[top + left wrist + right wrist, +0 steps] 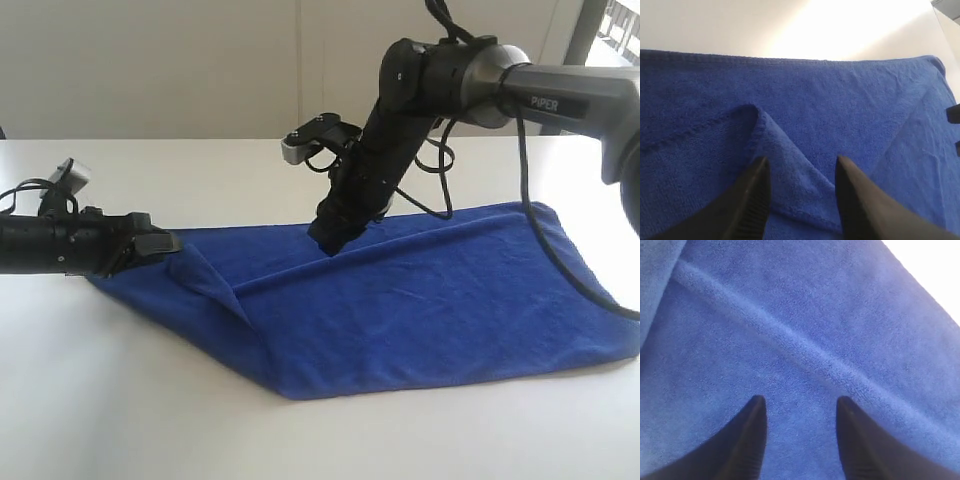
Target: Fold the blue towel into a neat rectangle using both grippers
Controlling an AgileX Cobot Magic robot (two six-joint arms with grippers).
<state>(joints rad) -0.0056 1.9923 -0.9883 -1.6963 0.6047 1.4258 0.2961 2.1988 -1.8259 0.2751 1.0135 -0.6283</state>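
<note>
Next, my right gripper pinches the towel's middle and keeps it still first, because a slanted flap is folded over the blue towel beside my left gripper.
The blue towel lies folded on the white table, with a long fold edge across its upper half and a raised flap at its left corner. My left gripper lies low at that left corner, open. In the left wrist view the fingers straddle the folded flap of the blue towel. My right gripper points steeply down onto the towel's far middle, open. The right wrist view shows its fingers spread just above the towel, close to the ridge of the fold edge.
The white table surrounds the towel, with bare surface in front and to the left. The right arm's black cables hang across the towel's right side. A pale wall stands behind.
</note>
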